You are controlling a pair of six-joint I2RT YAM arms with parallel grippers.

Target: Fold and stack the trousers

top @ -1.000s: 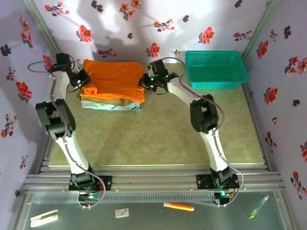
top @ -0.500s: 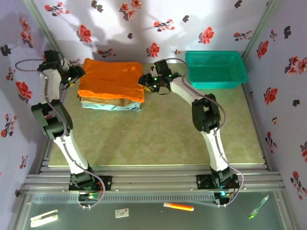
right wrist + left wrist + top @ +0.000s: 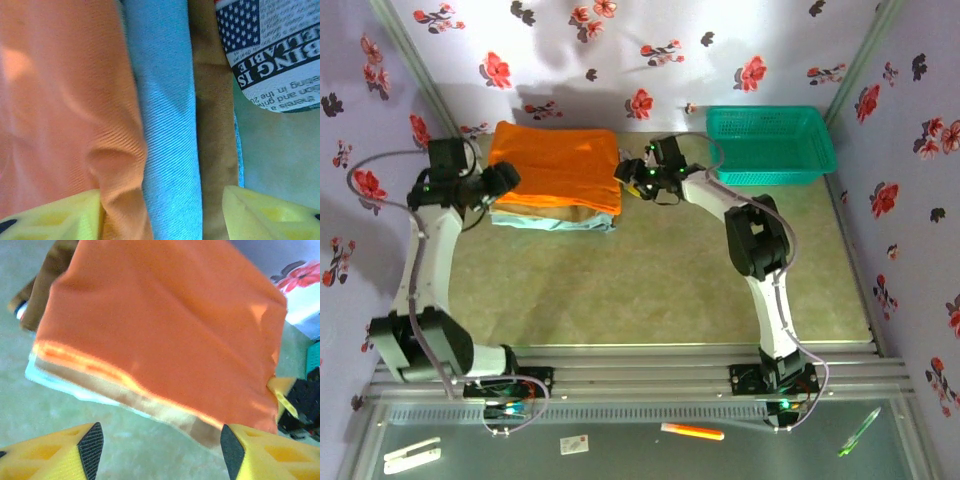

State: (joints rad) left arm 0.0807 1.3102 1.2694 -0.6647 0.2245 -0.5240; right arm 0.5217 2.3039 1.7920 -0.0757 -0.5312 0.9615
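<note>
I expect the stack point(image 3: 556, 172) to slide as one and stay folded when I push it, because the tan and light blue garments point(image 3: 552, 217) lie flat under the orange trousers.
The orange trousers point(image 3: 555, 160) lie folded flat on top of a stack at the back left of the table. Under them lie a tan folded garment point(image 3: 545, 211) and a light blue one point(image 3: 552, 224). My left gripper point(image 3: 506, 180) hovers just off the stack's left edge. In the left wrist view it point(image 3: 160, 452) is open over bare table, with the trousers point(image 3: 165, 330) ahead. My right gripper point(image 3: 629, 172) sits at the stack's right edge. It point(image 3: 160, 220) is open there, with the orange point(image 3: 60, 100), blue point(image 3: 165, 125) and tan point(image 3: 215, 125) layers between its fingers.
A green basket point(image 3: 770, 143) stands at the back right, close to the right arm. Floral walls close in the table on three sides. A piece printed with newspaper text point(image 3: 270, 50) shows beside the stack. The olive tabletop point(image 3: 650, 280) stretches out in front of the stack.
My left arm has swung back and its gripper has come off the stack's left edge toward the near side. The right gripper has shifted slightly right. The stack has stayed put.
</note>
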